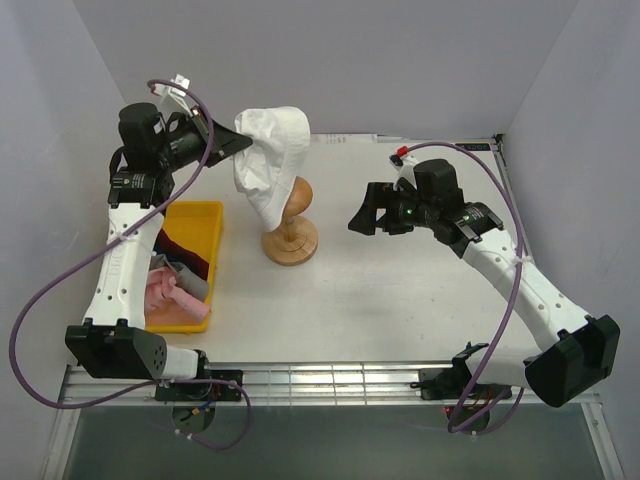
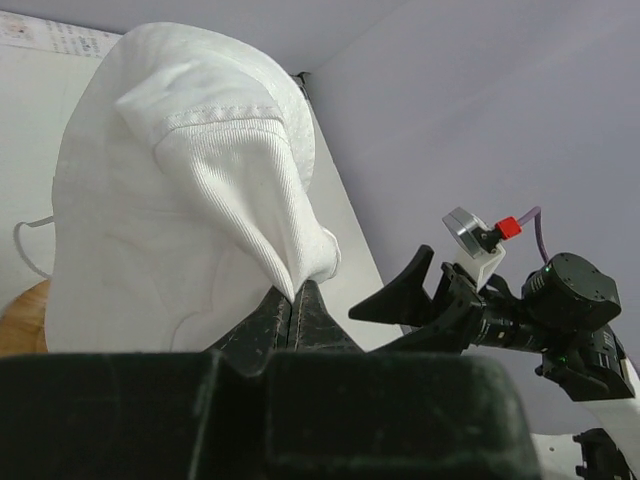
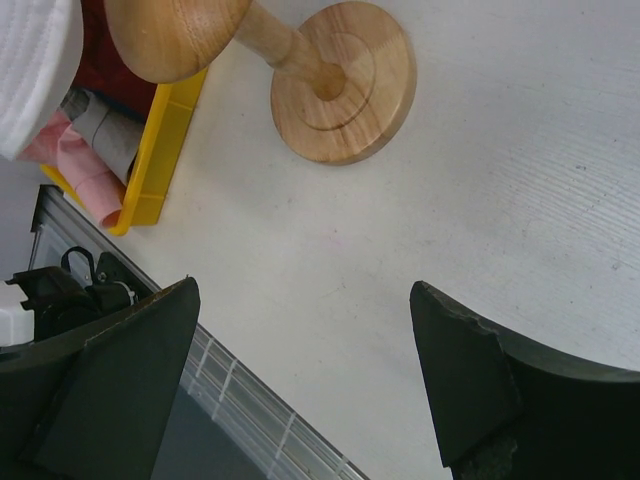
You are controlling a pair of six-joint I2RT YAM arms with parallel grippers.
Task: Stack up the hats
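My left gripper should keep moving the hat over until it covers the stand's top, because the white hat's brim (image 1: 268, 198) hangs toward the stand's empty round top (image 1: 300, 197).
My left gripper (image 1: 240, 143) is shut on the edge of a white ribbed hat (image 1: 270, 160) and holds it in the air, hanging just above and to the left of the wooden stand (image 1: 291, 235). In the left wrist view the jaws (image 2: 296, 292) pinch the hat's (image 2: 180, 200) folded brim. A pink hat (image 1: 170, 298), a grey hat (image 1: 188, 270) and a dark red hat (image 1: 172, 243) lie in the yellow tray (image 1: 212, 215). My right gripper (image 1: 362, 220) is open and empty, hovering right of the stand (image 3: 340, 80). The navy hat is not clearly seen.
The stand's round top (image 3: 170, 35) is bare, with the white hat (image 3: 35, 70) beside it. The tray (image 3: 160, 130) lies along the left edge by the left arm. Walls close in on three sides; a metal rail (image 1: 330, 378) runs along the near edge.
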